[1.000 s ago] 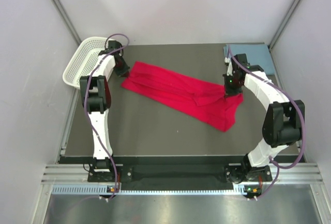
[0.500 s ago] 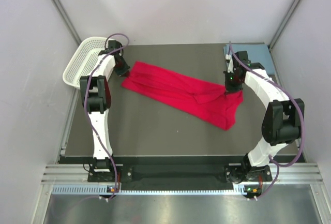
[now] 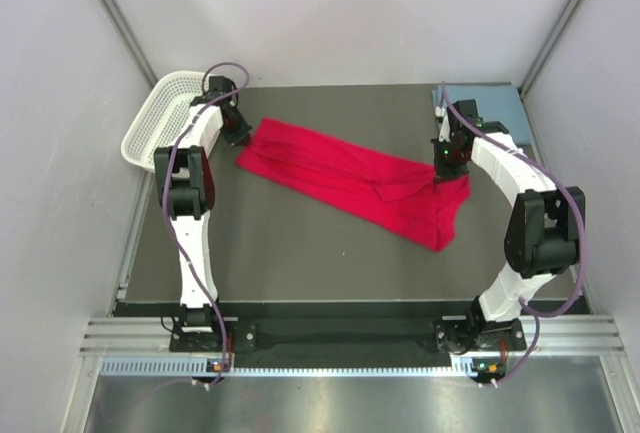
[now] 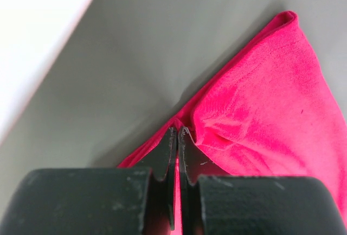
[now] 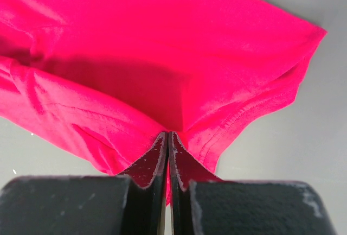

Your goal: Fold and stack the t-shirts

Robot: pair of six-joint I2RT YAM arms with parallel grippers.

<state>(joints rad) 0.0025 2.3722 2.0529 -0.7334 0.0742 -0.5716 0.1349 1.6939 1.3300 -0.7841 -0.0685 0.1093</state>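
Next, my right gripper opens and takes that near corner (image 3: 438,242) of the red t-shirt first, because the cloth bunches (image 5: 191,136) at its fingers, away from that corner.
A bright red t-shirt (image 3: 350,181) lies stretched as a long band across the dark table, from far left to near right. My left gripper (image 3: 240,140) is shut on the red t-shirt's far left edge (image 4: 255,110), with red cloth between its fingers (image 4: 187,153). My right gripper (image 3: 441,182) is shut on the same shirt's right end (image 5: 162,56), and the cloth bunches at its fingertips (image 5: 176,162). A dusty blue-grey t-shirt (image 3: 490,108) lies flat at the table's far right corner, behind the right arm.
A white mesh basket (image 3: 160,118) sits at the table's far left edge, beside the left arm. Light walls close in the table on the left, right and far side. Bare dark table (image 3: 300,253) shows in front of the shirt.
The right gripper has shifted slightly toward the far side, drawing the shirt's right end with it. The left gripper has hardly moved.
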